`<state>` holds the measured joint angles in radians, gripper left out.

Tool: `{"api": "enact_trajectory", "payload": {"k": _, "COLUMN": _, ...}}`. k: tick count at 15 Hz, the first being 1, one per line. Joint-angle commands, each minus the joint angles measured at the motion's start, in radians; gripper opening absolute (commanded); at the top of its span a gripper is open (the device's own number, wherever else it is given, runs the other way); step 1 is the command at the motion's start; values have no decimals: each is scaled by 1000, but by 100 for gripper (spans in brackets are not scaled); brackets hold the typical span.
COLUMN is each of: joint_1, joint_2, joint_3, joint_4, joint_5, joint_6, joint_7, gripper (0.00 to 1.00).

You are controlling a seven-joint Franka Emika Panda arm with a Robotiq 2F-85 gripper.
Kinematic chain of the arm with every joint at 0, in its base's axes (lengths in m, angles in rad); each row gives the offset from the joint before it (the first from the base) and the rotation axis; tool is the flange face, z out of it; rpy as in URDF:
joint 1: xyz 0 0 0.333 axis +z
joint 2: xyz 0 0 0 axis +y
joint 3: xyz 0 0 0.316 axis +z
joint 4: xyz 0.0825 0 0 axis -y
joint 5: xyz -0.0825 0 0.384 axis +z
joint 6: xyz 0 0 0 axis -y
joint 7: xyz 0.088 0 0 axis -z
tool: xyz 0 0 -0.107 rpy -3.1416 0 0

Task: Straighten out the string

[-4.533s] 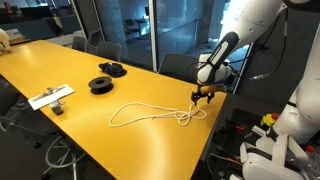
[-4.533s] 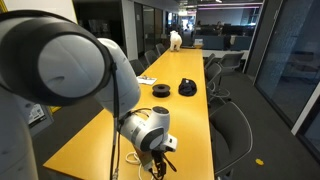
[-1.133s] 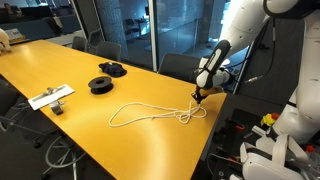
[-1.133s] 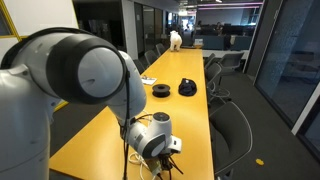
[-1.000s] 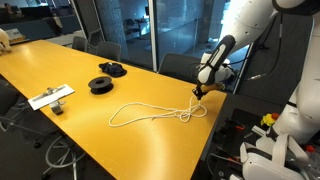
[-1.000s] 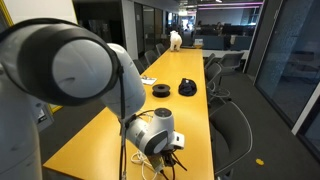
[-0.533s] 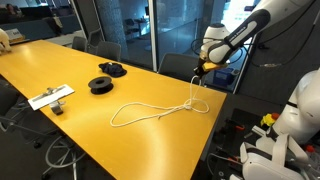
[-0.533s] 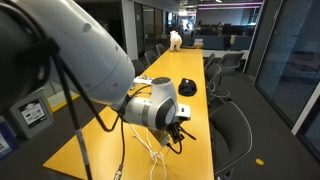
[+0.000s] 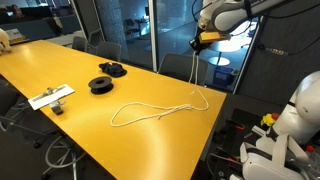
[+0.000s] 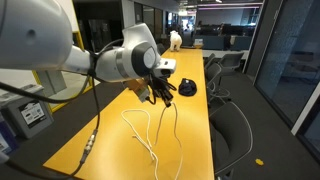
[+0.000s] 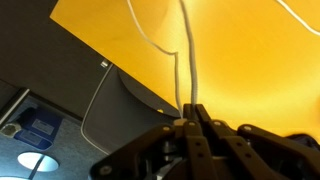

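Observation:
The robot should take the string along the table toward the black spool and set it down, because the string hangs doubled from the robot's raised gripper near the table's end.
The string is a thin white cord. Part of it lies in a long loop on the yellow table; two strands rise from near the table's end up to my gripper. The gripper hangs high above that end, shut on the string. In an exterior view the gripper holds the strands, which drop to curves of string on the tabletop. In the wrist view the closed fingertips pinch two strands of string running away over the table.
One black spool and a dark cloth lie mid-table, and the cloth shows beyond the gripper. A white flat object sits near the table's side edge. Chairs line the table. A white machine stands beyond its end.
The gripper has risen from table height to well above the table's end, lifting the pinched string. The small tangle near the edge has pulled out into two hanging strands.

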<state>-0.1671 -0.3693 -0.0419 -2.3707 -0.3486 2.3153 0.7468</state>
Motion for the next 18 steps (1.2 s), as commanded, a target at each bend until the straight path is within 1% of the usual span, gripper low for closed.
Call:
{"api": "enact_trajectory", "payload": {"k": 1, "joint_1": -35, "joint_2": -38, "joint_3": 66, "joint_4": 79, "joint_5": -9, "joint_6": -89, "joint_7": 58, "gripper": 4}}
{"api": "enact_trajectory", "payload": {"k": 3, "joint_1": -44, "joint_2": -33, "joint_3": 78, "joint_4": 110, "joint_5": -15, "joint_6": -106, "joint_7": 72, "gripper": 3}}
{"api": "enact_trajectory", "payload": {"k": 6, "joint_1": -54, "joint_2": 1, "joint_3": 74, "joint_4": 135, "joint_5": -16, "joint_6": -99, "joint_7": 72, "gripper": 3}}
{"api": "enact_trajectory", "payload": {"k": 9, "joint_1": -58, "joint_2": 71, "joint_3": 65, "joint_4": 170, "joint_5": -10, "joint_6": -98, "joint_7": 57, "gripper": 3}}
{"api": "enact_trajectory", "payload": {"k": 11, "joint_1": -47, "joint_2": 136, "joint_3": 52, "joint_4": 205, "joint_5": 8, "joint_6": -94, "joint_7": 34, "gripper": 3}}
{"api": "enact_trajectory", "payload": {"k": 14, "joint_1": -17, "joint_2": 260, "joint_3": 50, "joint_4": 302, "joint_5": 45, "joint_6": -118, "joint_7": 19, "gripper": 3}}
{"api": "enact_trajectory", "payload": {"k": 16, "joint_1": 10, "joint_2": 367, "joint_3": 48, "joint_4": 400, "joint_5": 99, "joint_6": -151, "joint_7": 29, "gripper": 2}}
{"api": "enact_trajectory", "payload": {"k": 17, "joint_1": -1, "joint_2": 431, "joint_3": 74, "joint_4": 461, "joint_5": 120, "joint_6": -171, "joint_7": 46, "gripper": 1}}
{"api": "enact_trajectory", "payload": {"k": 18, "joint_1": 37, "joint_2": 480, "joint_3": 48, "joint_4": 509, "joint_5": 145, "joint_6": -190, "joint_7": 51, "gripper": 1}}
